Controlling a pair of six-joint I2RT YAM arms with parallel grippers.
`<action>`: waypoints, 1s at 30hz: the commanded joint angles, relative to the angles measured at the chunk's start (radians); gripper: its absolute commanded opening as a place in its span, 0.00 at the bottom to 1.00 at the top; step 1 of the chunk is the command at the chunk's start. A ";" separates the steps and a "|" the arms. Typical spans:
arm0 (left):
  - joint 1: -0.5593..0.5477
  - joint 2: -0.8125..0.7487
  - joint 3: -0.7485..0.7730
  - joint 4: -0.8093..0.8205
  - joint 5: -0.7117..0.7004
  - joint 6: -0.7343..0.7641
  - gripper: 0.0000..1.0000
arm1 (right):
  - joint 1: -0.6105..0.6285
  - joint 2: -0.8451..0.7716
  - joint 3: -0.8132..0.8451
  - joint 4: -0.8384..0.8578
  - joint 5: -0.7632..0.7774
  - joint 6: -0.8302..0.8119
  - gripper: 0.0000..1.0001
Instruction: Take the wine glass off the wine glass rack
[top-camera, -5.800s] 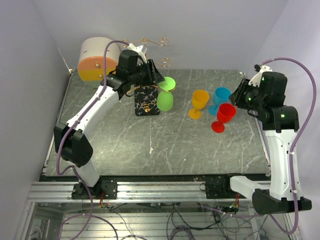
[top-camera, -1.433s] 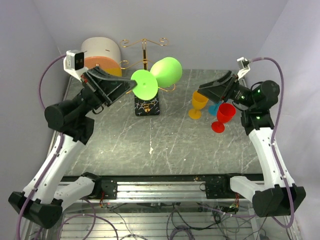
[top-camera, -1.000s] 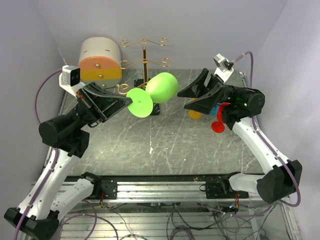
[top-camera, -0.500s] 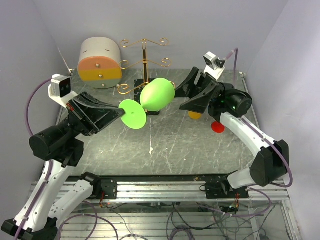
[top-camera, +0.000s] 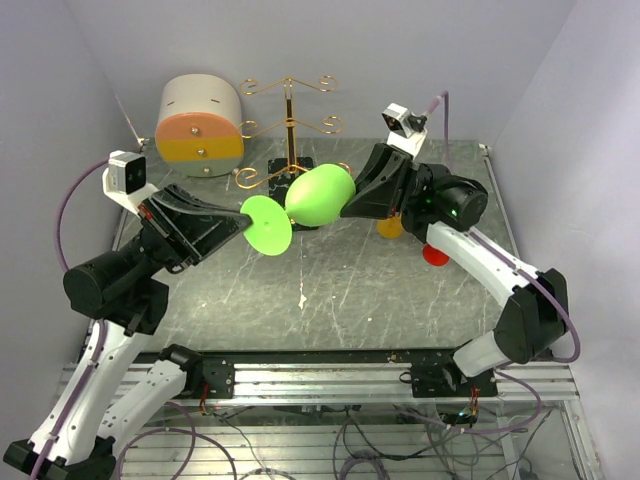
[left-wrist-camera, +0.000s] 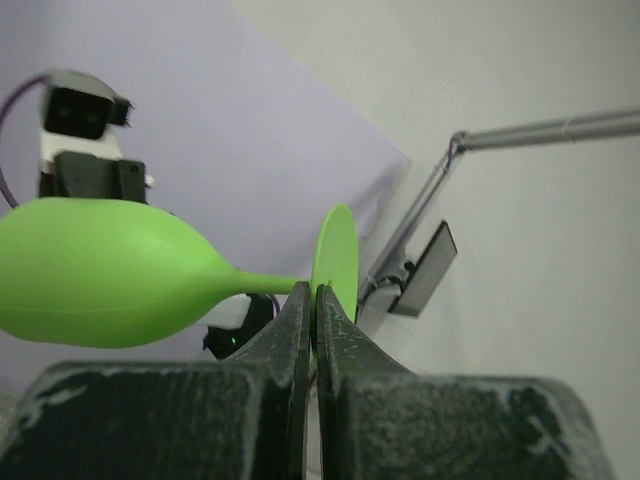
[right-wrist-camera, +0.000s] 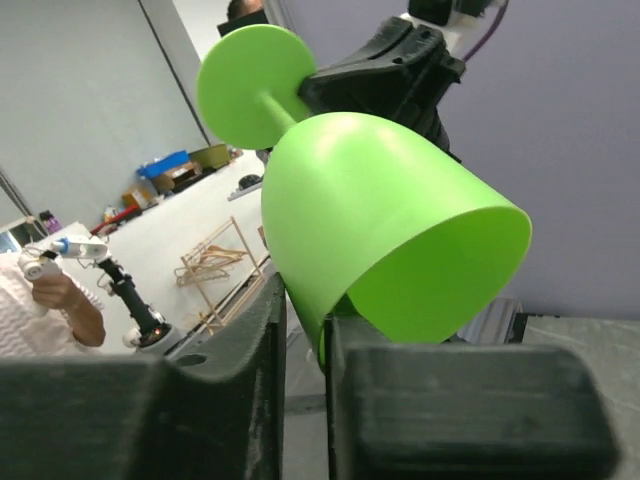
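Next, I open my left gripper and stand the wine glass by the orange glass (top-camera: 390, 228) with my right gripper, because my left gripper is pinching the foot (top-camera: 268, 227) the wine glass must stand on.
A lime-green wine glass (top-camera: 320, 195) hangs sideways in the air over the middle of the table, off the wine glass rack (top-camera: 289, 110), whose gold pole and curled arms stand behind it. My left gripper (top-camera: 243, 222) is shut on the edge of the glass's round foot (left-wrist-camera: 335, 262). My right gripper (top-camera: 350, 200) comes in from the right and is shut on the bowl's rim, one finger inside and one outside (right-wrist-camera: 305, 305). In the left wrist view the bowl (left-wrist-camera: 100, 270) points left from my shut left gripper (left-wrist-camera: 313, 295). The rack's dark base is mostly hidden behind the glass.
A round white-and-orange drawer box (top-camera: 200, 120) lies at the back left. An orange glass (top-camera: 390, 228) and a red glass foot (top-camera: 435, 255) stand under my right arm. Purple walls close in on the left, back and right.
My right gripper has moved left onto the green bowl and its fingers have shut on the rim. The left arm has gripped the glass by its foot and lifted it high.
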 joint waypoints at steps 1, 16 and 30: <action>-0.002 -0.023 -0.012 -0.030 -0.009 0.046 0.07 | 0.003 -0.023 -0.015 0.205 0.015 0.017 0.03; -0.002 -0.232 0.203 -1.241 -0.661 0.726 0.44 | 0.004 -0.437 0.118 -1.605 0.213 -1.156 0.00; -0.002 -0.249 0.175 -1.502 -0.934 0.977 0.40 | 0.005 -0.234 0.490 -2.675 1.128 -1.366 0.00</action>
